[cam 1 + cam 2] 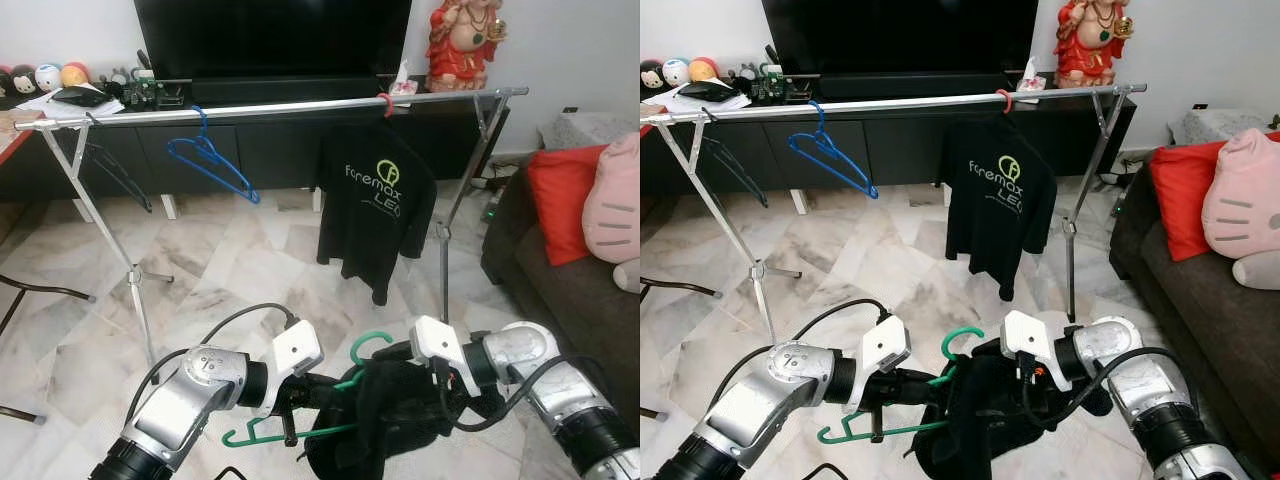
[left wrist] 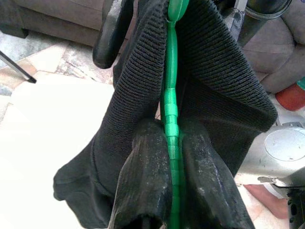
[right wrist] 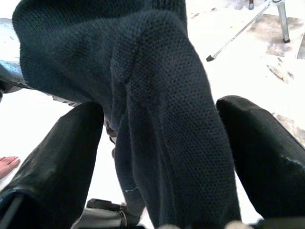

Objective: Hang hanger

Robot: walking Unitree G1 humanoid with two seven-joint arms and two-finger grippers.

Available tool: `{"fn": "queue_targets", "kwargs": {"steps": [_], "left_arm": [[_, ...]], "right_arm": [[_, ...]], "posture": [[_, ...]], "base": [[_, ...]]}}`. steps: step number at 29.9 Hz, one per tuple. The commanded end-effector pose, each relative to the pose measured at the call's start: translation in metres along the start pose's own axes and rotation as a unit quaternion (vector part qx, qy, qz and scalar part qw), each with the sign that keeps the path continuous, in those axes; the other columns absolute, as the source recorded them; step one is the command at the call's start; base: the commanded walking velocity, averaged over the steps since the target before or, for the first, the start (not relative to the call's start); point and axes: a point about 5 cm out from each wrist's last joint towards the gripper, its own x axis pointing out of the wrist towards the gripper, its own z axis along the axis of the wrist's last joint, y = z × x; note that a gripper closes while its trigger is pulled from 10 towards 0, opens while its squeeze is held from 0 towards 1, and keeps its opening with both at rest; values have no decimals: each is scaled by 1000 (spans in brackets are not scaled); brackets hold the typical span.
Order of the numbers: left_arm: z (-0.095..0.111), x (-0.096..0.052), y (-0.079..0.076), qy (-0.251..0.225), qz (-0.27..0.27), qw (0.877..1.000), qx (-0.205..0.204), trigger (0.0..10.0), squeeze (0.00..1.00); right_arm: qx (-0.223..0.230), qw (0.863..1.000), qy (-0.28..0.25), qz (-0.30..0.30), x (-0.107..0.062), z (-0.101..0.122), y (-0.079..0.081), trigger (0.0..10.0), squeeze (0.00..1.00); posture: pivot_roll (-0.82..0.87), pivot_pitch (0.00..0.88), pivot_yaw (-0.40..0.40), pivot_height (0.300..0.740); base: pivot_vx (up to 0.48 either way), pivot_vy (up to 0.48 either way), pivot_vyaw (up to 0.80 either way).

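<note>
One end of the green hanger [image 1: 268, 437] goes out of sight in the black garment [image 1: 354, 427], so I expect the hanger to come with it and stick out to the side when the robot lifts the garment.
A green hanger [image 1: 368, 345] carries a black knit garment [image 1: 395, 420] low in front of me. My left gripper [image 1: 305, 392] is shut on the hanger's green bar [image 2: 170, 119], pinched between both fingers [image 2: 143, 171]. My right gripper [image 3: 162, 107] stands open, with its fingers [image 3: 62, 152] on either side of a fold of the garment [image 3: 162, 95]. The metal clothes rail [image 1: 270, 107] stands ahead and higher, across the room. On it hang an empty blue hanger [image 1: 210, 160] and a black printed T-shirt [image 1: 378, 200] on a red hanger [image 1: 385, 99].
The rail's slanted legs [image 1: 135, 275] reach the marble floor on the left and the right. A dark TV cabinet [image 1: 250, 150] stands behind the rail. At the right a sofa [image 1: 560, 290] holds a red cushion [image 1: 560, 195] and a pink plush [image 1: 615, 210]. A bare foot [image 3: 7, 164] is nearby.
</note>
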Motion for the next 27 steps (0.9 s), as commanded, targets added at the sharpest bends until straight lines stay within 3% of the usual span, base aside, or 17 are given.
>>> {"fn": "queue_targets", "kwargs": {"steps": [1,2,27], "left_arm": [[13,1,0,-10,-7,999,34,10000,0],[13,1,1,-9,-7,999,34,10000,0],[15,2,2,-8,-10,999,43,10000,0]], "right_arm": [[-6,1000,9,9,-1,1,-1,863,0],[-5,1000,9,9,-1,1,-1,0,0],[-1,1000,22,15,-1,0,-2,0,0]], "posture": [[4,0,-5,716],[4,0,-5,716],[-1,0,5,716]], "base": [[0,0,0],[0,0,0],[0,0,0]]}}
